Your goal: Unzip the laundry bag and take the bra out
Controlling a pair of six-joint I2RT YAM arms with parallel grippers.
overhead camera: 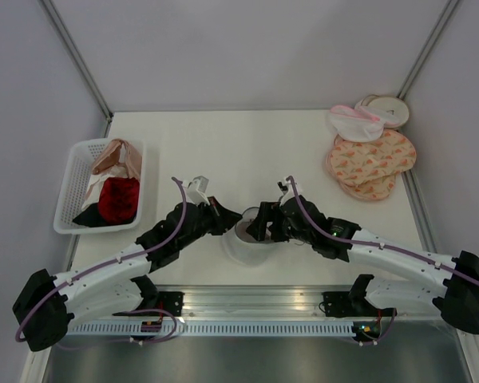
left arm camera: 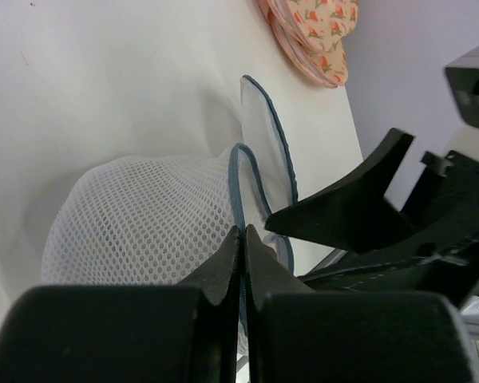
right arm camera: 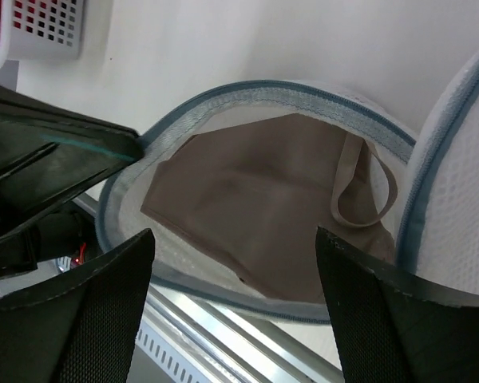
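Note:
The taupe bra (right arm camera: 247,185) is lying loosely folded with a slack strap loop (right arm camera: 346,179), so the bra will come away freely and hang down limp when the robot lifts it.
The laundry bag (overhead camera: 244,250) is a white mesh drum with dark rims, standing near the front edge between my two grippers. It is open, and its lid flap (right arm camera: 455,199) stands up at the right. The taupe bra (right arm camera: 255,203) lies folded inside, with a strap loop at its right. My left gripper (left arm camera: 244,233) is shut on the bag's dark rim (left arm camera: 238,183), with the mesh wall (left arm camera: 136,231) to its left. My right gripper (right arm camera: 235,263) is open and empty, hovering just above the bag's mouth over the bra. In the top view the left gripper (overhead camera: 228,218) and the right gripper (overhead camera: 257,225) almost meet over the bag.
A white basket (overhead camera: 73,185) at the left holds a red garment (overhead camera: 118,199) and a pink-peach one (overhead camera: 118,156). Flat peach patterned rounds (overhead camera: 373,162) and a mesh pouch with pink trim (overhead camera: 353,124) lie at the back right. The metal rail (overhead camera: 255,299) runs just in front of the bag.

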